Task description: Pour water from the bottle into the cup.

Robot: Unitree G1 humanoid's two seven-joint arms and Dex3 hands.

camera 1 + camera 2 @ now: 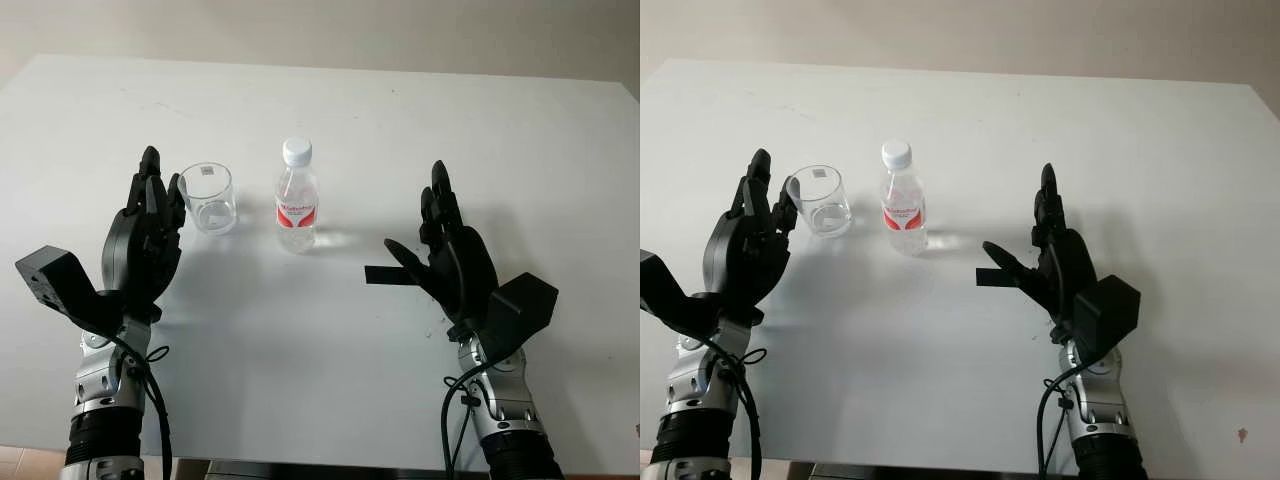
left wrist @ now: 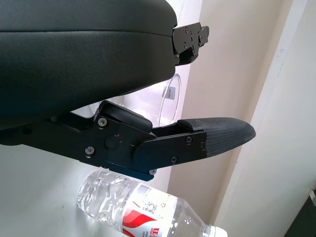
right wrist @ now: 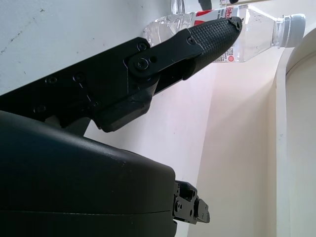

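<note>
The white cap (image 1: 297,152) is over the bottle's opening (image 1: 297,208), so the robot should expect the bottle to stay closed and the cup to stay empty when it tips the bottle.
A clear water bottle (image 1: 297,198) with a white cap and a red label stands upright near the middle of the white table (image 1: 330,110). Just to its left stands an upright clear glass cup (image 1: 208,198) that looks empty. My left hand (image 1: 150,225) is open beside the cup's left side, its fingertips level with the rim, apart from it. My right hand (image 1: 440,245) is open to the right of the bottle, a hand's width away, thumb pointing toward it. The bottle (image 2: 143,210) and the cup's rim (image 2: 174,94) appear past my left hand's fingers; the bottle (image 3: 247,32) also lies beyond my right thumb.
The table's far edge (image 1: 320,68) meets a beige wall. Its near edge runs below my forearms.
</note>
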